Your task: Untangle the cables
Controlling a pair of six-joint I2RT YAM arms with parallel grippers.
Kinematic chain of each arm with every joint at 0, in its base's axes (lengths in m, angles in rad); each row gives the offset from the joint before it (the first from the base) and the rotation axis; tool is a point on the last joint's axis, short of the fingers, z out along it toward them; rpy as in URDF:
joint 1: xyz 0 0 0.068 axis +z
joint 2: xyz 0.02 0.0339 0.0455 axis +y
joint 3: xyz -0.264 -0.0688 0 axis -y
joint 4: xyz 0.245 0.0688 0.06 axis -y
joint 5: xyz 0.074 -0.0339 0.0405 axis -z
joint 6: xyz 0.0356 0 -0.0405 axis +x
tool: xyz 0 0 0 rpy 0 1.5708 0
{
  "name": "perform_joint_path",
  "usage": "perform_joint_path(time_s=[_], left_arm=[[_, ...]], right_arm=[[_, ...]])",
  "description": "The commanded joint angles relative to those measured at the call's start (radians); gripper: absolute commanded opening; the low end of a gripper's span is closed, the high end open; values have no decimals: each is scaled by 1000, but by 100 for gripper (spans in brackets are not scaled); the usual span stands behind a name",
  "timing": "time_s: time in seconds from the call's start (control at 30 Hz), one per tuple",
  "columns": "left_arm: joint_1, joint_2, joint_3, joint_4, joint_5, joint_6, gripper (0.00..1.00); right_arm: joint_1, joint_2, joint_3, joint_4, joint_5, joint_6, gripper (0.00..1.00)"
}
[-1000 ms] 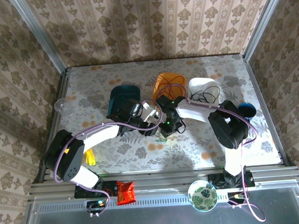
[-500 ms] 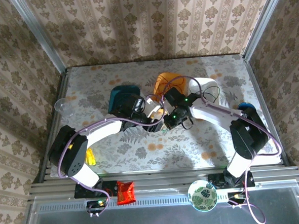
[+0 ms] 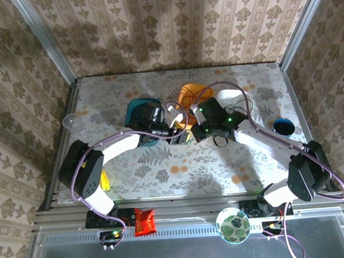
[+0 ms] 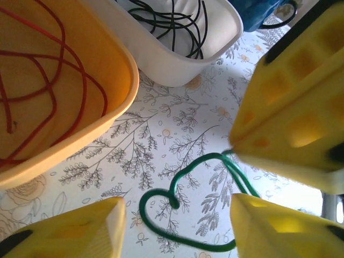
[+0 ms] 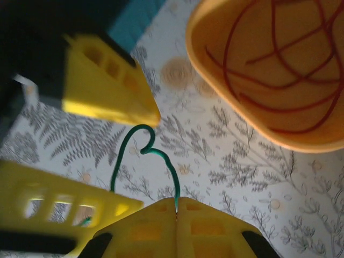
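The teal container (image 3: 134, 109) is beyond my left gripper, and my right gripper is holding the green cable. So my left gripper should grab the cable's loop (image 4: 174, 235) and carry it over.
A green cable (image 4: 161, 228) hangs in a heart-shaped loop above the floral table. My right gripper (image 5: 176, 201) is shut on one end of it. My left gripper (image 4: 176, 207) is open, its fingers (image 4: 86, 228) astride the loop without touching it. From above, both grippers meet near the table's middle, left gripper (image 3: 180, 127) beside right gripper (image 3: 194, 131). A red cable (image 4: 48, 59) is coiled in an orange bowl (image 4: 115, 105). A black cable (image 4: 177, 21) sits in a white bowl (image 4: 215, 51).
A teal container (image 3: 140, 109) stands behind the left arm. A blue cup (image 3: 283, 125) is at the right, a clear cup (image 3: 70, 120) at the left edge. At the near rail lie a red packet (image 3: 144, 220) and a patterned bowl (image 3: 233, 224).
Both grippers moved away from the arms' bases toward the bowls with the green cable. The right arm's elbow swung out to the right. The left jaws narrowed.
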Motion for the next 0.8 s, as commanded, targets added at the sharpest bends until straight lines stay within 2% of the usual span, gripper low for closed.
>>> perform_joint_path(time_s=[0.0,0.2,0.33,0.47,0.57,0.67,0.77], left_arm=[[13,30,8,9,91,-38,49],[21,41,13,43,123,-69,25],[29,37,-2,99,103,-110,2],[44,-1,-58,180,25,-135,0],[58,-41,-93,224,13,-148,0],[60,-89,-99,237,44,-156,0],[60,-139,-96,273,89,-186,0]], right_arm=[[5,-39,-11,110,29,30,0],[6,-78,-4,122,38,38,0],[5,-90,-13,129,55,49,0],[-22,-119,-42,132,128,94,0],[-87,-129,-70,116,150,167,0],[-164,-115,-101,105,82,234,0],[-200,-75,-114,102,1,260,0]])
